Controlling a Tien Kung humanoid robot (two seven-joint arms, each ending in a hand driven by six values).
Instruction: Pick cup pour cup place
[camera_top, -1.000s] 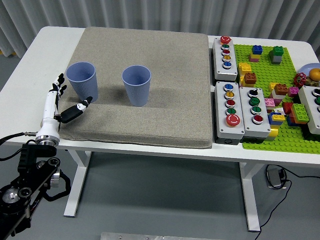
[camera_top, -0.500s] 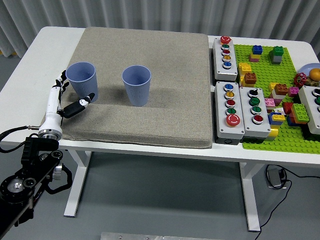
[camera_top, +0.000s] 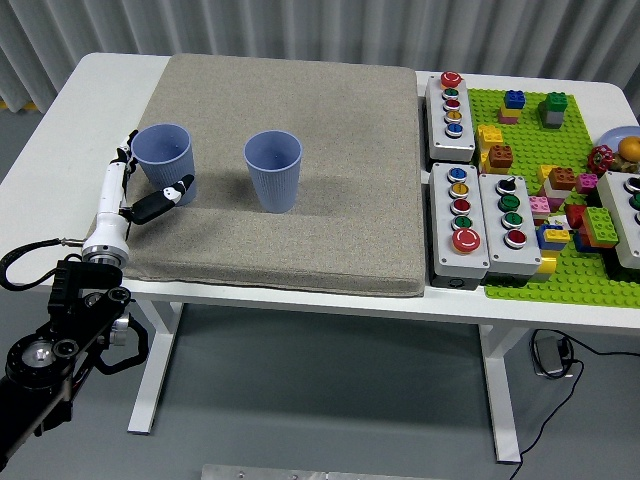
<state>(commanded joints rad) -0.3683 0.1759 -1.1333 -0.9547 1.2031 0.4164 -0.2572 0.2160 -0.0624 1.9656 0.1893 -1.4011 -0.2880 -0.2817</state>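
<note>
My gripper will make the clear liquid hidden inside flow over the blue cup's rim into the other cup when it pours, because the blue ribbed cup's opening (camera_top: 162, 143) is uncovered.
Two blue plastic cups stand upright on the grey mat (camera_top: 300, 150). The left cup (camera_top: 164, 160) is near the mat's left edge, the second cup (camera_top: 273, 170) a little to its right. My left hand (camera_top: 140, 185), white with black fingertips, sits at the left cup's near-left side. Its fingers are spread, the thumb (camera_top: 165, 196) against the cup's lower front and the other fingers (camera_top: 123, 160) behind its left wall. It holds nothing firmly; the cup stands on the mat. My right hand is out of view.
Right of the mat lie four grey button boxes (camera_top: 455, 205) and a green baseplate (camera_top: 560, 230) with several toy bricks. The black left forearm (camera_top: 60, 350) hangs below the table's near-left edge.
My left hand has moved forward and right, from beside the mat's left edge up to the left cup, with its thumb now at the cup's base. Both cups stay where they were.
</note>
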